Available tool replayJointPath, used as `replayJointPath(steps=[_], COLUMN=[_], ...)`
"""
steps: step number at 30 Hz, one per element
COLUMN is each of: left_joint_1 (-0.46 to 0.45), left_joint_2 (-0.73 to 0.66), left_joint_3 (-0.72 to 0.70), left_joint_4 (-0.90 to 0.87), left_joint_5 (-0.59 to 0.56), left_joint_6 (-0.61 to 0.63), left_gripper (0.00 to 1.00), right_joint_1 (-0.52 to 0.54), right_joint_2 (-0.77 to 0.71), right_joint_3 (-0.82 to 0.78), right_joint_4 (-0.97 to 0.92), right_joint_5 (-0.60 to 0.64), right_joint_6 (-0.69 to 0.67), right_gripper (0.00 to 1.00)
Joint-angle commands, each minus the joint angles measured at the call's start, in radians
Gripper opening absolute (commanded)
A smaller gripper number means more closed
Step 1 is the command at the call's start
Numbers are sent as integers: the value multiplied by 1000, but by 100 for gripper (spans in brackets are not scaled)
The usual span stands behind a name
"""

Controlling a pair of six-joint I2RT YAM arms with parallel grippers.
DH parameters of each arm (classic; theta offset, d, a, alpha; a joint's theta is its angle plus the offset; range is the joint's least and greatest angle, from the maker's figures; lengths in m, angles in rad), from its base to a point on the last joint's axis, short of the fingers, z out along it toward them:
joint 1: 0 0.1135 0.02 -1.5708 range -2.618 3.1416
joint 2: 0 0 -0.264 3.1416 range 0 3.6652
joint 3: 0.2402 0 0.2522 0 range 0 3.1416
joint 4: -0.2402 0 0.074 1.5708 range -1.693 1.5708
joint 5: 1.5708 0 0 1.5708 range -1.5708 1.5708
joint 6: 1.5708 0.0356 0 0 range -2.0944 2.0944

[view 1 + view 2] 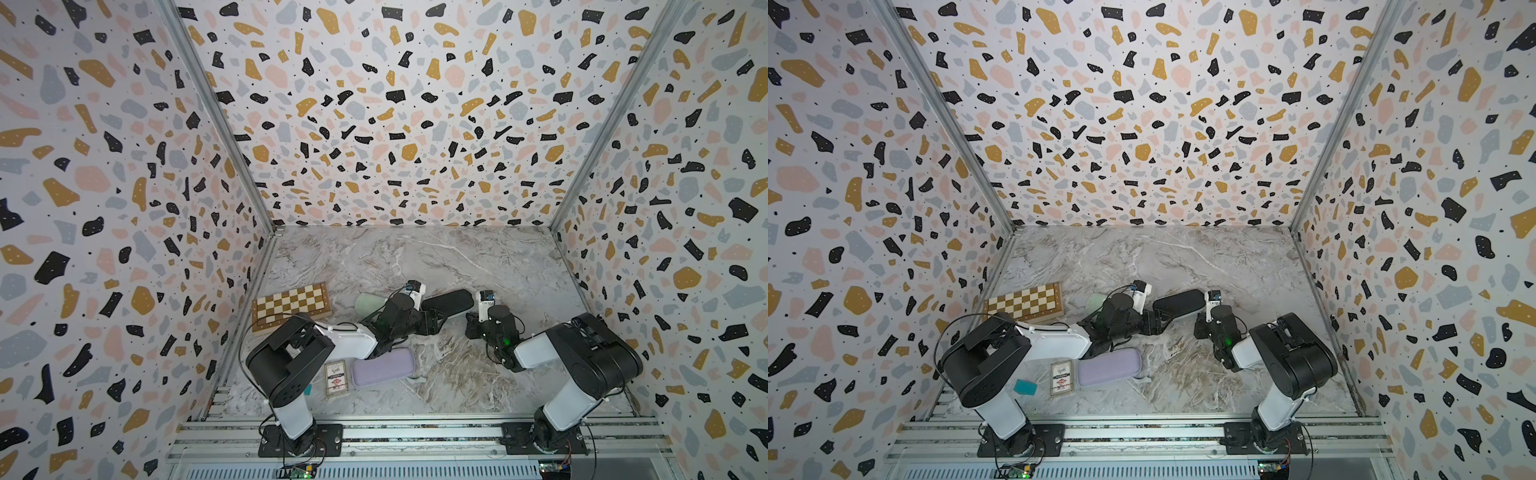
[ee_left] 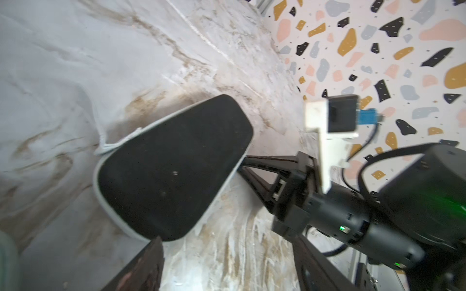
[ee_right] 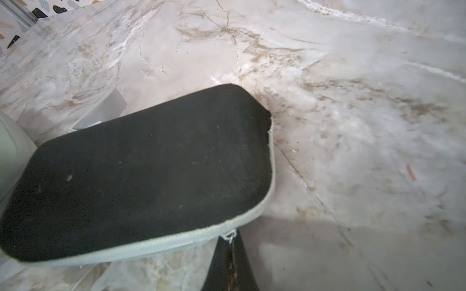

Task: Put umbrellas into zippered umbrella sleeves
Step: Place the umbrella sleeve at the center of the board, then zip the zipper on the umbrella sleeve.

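Note:
The black sleeve's other end (image 1: 1157,307) lies loose next to the robot's open left gripper, so next the left gripper goes around to its far long edge (image 1: 1179,294) before the right gripper zips the sleeve.
A black zippered umbrella sleeve (image 1: 448,302) lies shut on the marble table, its grey zip edge (image 3: 176,239) showing. My right gripper (image 3: 230,239) is shut on the metal zip pull at the sleeve's near corner. My left gripper (image 2: 227,254) stands open beside the sleeve's other end with only bare table between its fingers (image 2: 143,264). The mint green sleeve (image 1: 371,302) lies behind the left wrist. Nearer the front, under the left arm, lies the lilac sleeve (image 1: 382,368). The umbrellas are out of view.
A checkered wooden chessboard box (image 1: 291,307) sits at the left wall. A small card box (image 1: 336,378) and a teal piece (image 1: 1025,386) lie by the left arm's base. Terrazzo walls close in three sides of the marble table (image 1: 415,257).

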Motion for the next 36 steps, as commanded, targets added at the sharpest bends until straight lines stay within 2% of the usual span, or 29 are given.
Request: replayJointPath(steps=[1, 4, 9, 12, 17, 24, 31, 36], left_joint_1=[-8, 11, 82, 81, 83, 83, 83, 83], left_joint_2=[-18, 26, 240, 336, 448, 531, 552, 535], left_joint_3=[65, 212, 518, 659, 795, 825, 794, 736], left_joint_4=[-99, -276, -516, -644, -741, -696, -684, -664], left_joint_5=[6, 17, 212, 203, 141, 237, 233, 193], left_joint_6=[109, 216, 359, 441, 504, 491, 481, 483], left_gripper=[79, 78, 76, 77, 78, 75, 61, 59], right_joint_1=[-12, -32, -55, -60, -60, -47, 34, 45], right_joint_2=[3, 3, 30, 45, 47, 48, 58, 14], right_joint_3=[28, 32, 57, 68, 66, 67, 83, 30], right_joint_4=[-1, 13, 24, 29, 38, 32, -32, -14], right_joint_5=[11, -3, -50, -64, -77, -108, -51, -55], right_joint_6=[13, 15, 16, 9, 3, -31, -98, -82], right_gripper=[0, 0, 0, 0, 0, 0, 0, 0])
